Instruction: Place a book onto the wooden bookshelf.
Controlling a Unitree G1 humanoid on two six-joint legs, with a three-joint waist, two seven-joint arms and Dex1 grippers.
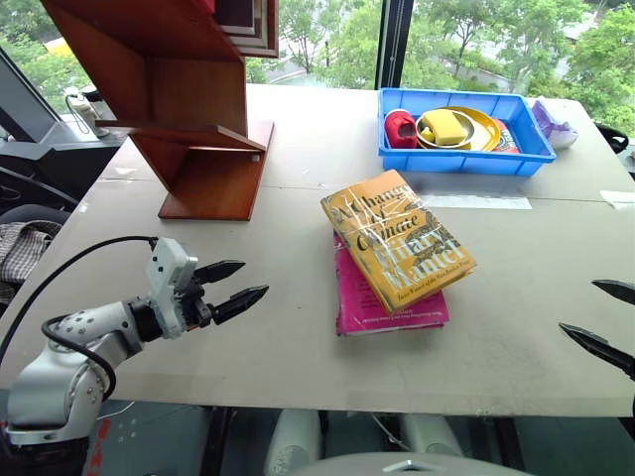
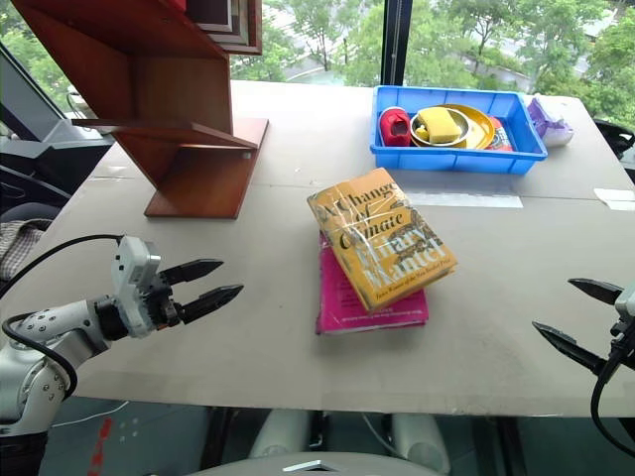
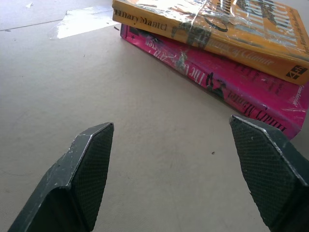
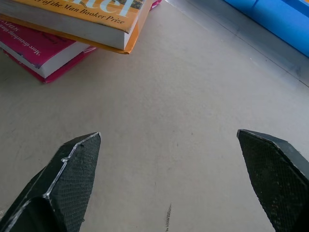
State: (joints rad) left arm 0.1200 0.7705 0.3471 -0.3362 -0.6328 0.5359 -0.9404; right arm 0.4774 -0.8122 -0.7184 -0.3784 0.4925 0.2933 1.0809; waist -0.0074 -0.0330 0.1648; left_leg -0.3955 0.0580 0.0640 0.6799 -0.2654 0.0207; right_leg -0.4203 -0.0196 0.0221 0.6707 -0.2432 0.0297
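Note:
The yellow-orange book (image 1: pixel 399 241) will stay shut with its covers together when I lift it by the spine edge, because the book's closed spine (image 3: pixel 205 42) faces my left gripper.
The yellow-orange book (image 1: pixel 397 238) lies flat on top of a thinner magenta-pink book (image 1: pixel 382 302) in the middle of the grey table. The wooden bookshelf (image 1: pixel 189 99), reddish-brown with slanted panels, stands at the table's far left. My left gripper (image 1: pixel 236 286) hovers open over the near left of the table, pointing toward the books and well short of them. At the near right edge my right gripper (image 2: pixel 580 317) is open too, with bare table between its fingers. Both book spines (image 3: pixel 207 41) show in the left wrist view.
A blue tray (image 1: pixel 464 159) at the far right holds a yellow plate, a yellow sponge and a red object. A purple bag (image 1: pixel 552 123) lies beside it. A strip of clear tape (image 1: pixel 476 201) sits behind the books. Windows run behind the table.

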